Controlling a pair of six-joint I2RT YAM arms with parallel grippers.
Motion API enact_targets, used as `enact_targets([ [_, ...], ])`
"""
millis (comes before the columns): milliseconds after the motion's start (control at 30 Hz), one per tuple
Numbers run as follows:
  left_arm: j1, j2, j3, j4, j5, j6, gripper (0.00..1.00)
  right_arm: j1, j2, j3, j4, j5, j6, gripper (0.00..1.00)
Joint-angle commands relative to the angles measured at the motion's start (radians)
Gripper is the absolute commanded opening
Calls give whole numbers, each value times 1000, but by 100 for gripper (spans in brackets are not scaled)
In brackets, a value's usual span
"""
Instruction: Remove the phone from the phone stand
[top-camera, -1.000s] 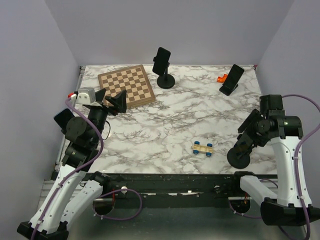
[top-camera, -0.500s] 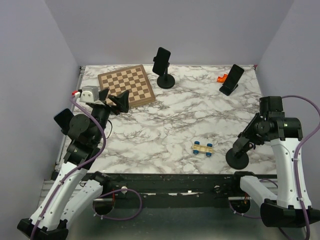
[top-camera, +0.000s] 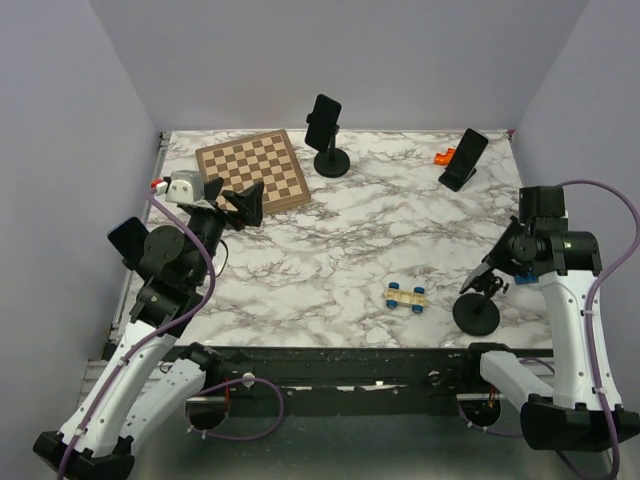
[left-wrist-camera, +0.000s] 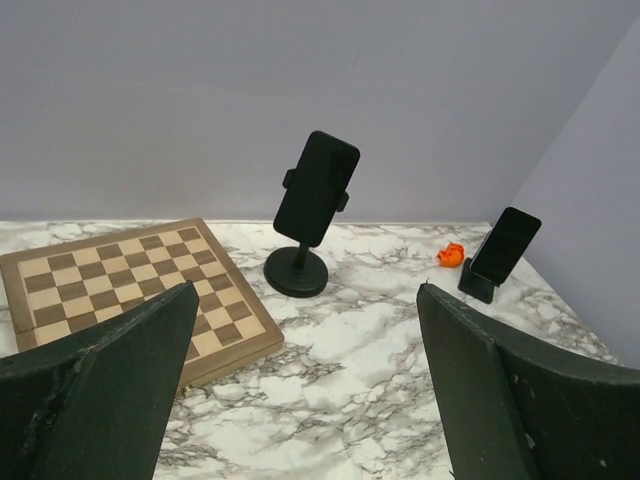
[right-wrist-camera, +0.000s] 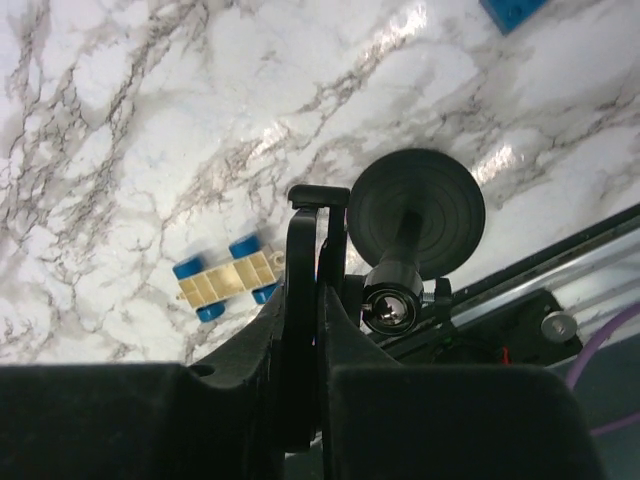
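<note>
My left gripper is far from the phone stand (top-camera: 476, 318), so next my right gripper brings the phone stand to the marble's clear middle (top-camera: 380, 258) before it takes the phone by the phone's sides.
In the right wrist view a thin black phone (right-wrist-camera: 300, 300) stands edge-on between my right gripper's (right-wrist-camera: 312, 310) jaws, which are shut on it. Its phone stand has a round black base (right-wrist-camera: 417, 210) on the marble and a shiny ball joint (right-wrist-camera: 390, 308) just right of the jaws. From above, the right gripper (top-camera: 487, 281) hangs over that stand's base (top-camera: 476, 314) at the front right, and it hides the phone. My left gripper (top-camera: 238, 203) is open above the table's left side, near the chessboard, with nothing between its fingers (left-wrist-camera: 100, 400).
A chessboard (top-camera: 252, 171) lies at the back left. A second phone on a round stand (top-camera: 324, 125) is at the back middle. A third phone leans in a wedge holder (top-camera: 466, 156) beside an orange piece (top-camera: 443, 156). A yellow toy car (top-camera: 407, 296) sits left of the right gripper.
The right gripper's jaws have gone from apart to shut on the phone, with the wrist now over the stand. The left arm has drifted slightly toward the back right.
</note>
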Motion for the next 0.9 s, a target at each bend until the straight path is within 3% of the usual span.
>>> enact_targets([
  [0, -23, 16, 33, -10, 24, -3, 98, 1, 59, 18, 193, 31, -68, 1],
  [133, -30, 33, 38, -11, 50, -9, 98, 1, 98, 21, 292, -10, -107, 1],
  [300, -32, 72, 40, 16, 184, 10, 86, 1, 139, 17, 436, -139, -169, 1],
  [500, -43, 161, 58, 22, 308, -26, 86, 9, 205, 7, 592, -432, -231, 1],
  [633, -56, 225, 79, 18, 401, -46, 86, 38, 253, 10, 618, -532, -281, 1],
  [867, -93, 351, 125, 23, 603, -66, 82, 263, 331, 50, 611, -548, -386, 1],
])
